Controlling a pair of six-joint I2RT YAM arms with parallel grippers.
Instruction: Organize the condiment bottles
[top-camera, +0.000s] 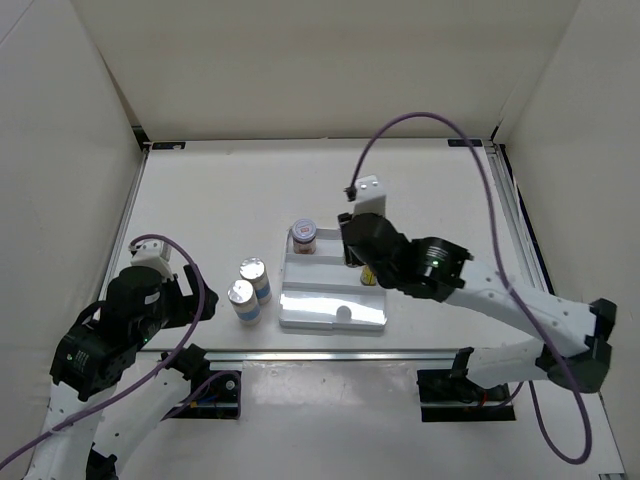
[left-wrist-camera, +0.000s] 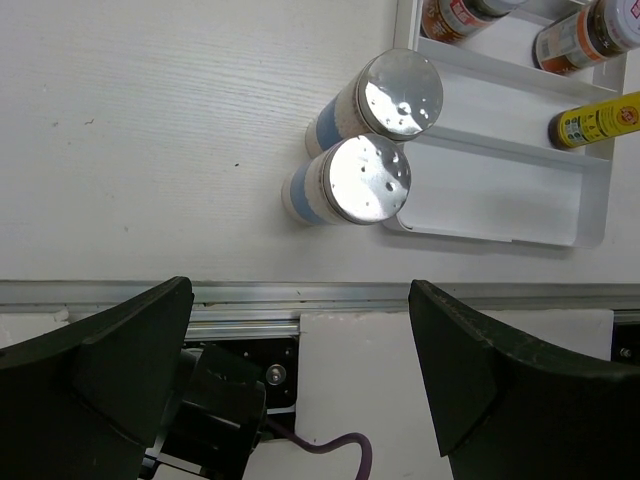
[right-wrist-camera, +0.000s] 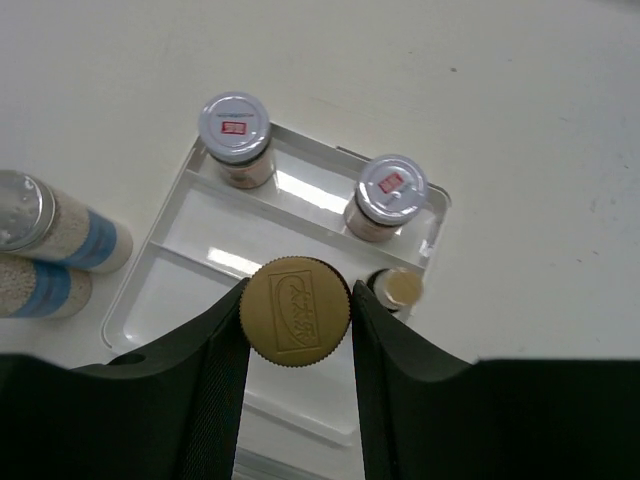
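I should continue to carry the upright yellow bottle with my right gripper to the middle row's end nearest the cylinders, because that end is open, until the bottle's base rests in the tray.
My right gripper is shut on the tan ridged cap of a slim yellow bottle, held over the white ridged tray. The second yellow bottle stands in the tray's middle row at its right end. Two brownish jars with red-marked white lids stand in the far row. Two silver-topped white-and-blue cylinders stand touching on the table just left of the tray. My left gripper is open and empty, above the table's near rail. In the top view the right gripper hides most of its bottle.
The tray's near compartment holds nothing. An aluminium rail runs along the table's near edge, with a purple cable below it. White walls close in the table on three sides.
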